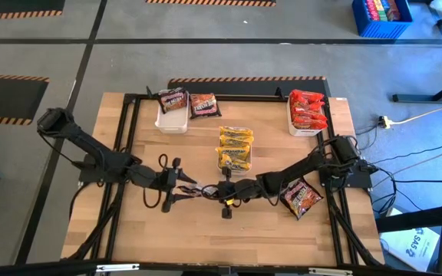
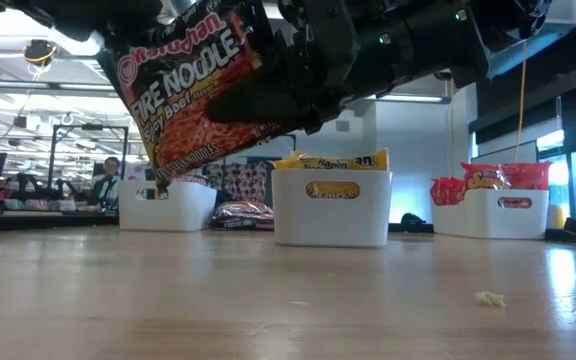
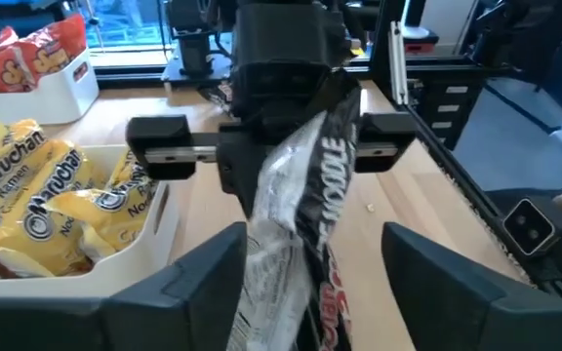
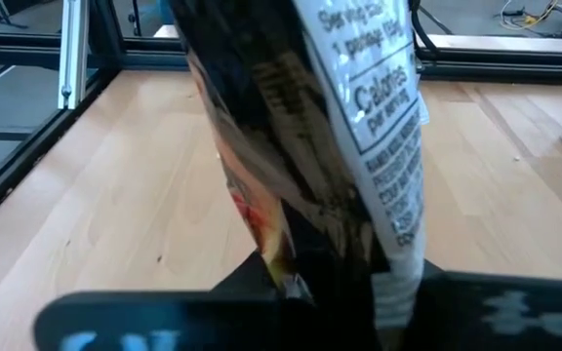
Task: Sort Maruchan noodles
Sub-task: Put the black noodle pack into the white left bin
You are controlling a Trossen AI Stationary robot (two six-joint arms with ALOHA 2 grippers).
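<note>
I should use my left gripper to grab the Fire Noodle packet by its loose end, because the tray for dark packets is too far away for my right gripper to reach.
A dark Fire Noodle packet of Maruchan noodles hangs in the air over the near middle of the table, between my two grippers. My right gripper is shut on it from the table's right. My left gripper is open. Its two fingers stand on either side of the packet's near part, and I cannot tell whether one of them brushes it. One more dark packet lies in the far left tray, yellow ones in the middle tray and red ones in the far right tray. My right gripper pinches one end of the packet between its two fingers, coming roughly level from the table's right side. The packet stands edge-on in the hold. It is tilted and lifted clear of the table.
One dark packet lies on the table beside the far left tray. Another lies near my right arm. The middle tray stands just beyond the grippers. A small scrap lies on the bare wood at the near side.
</note>
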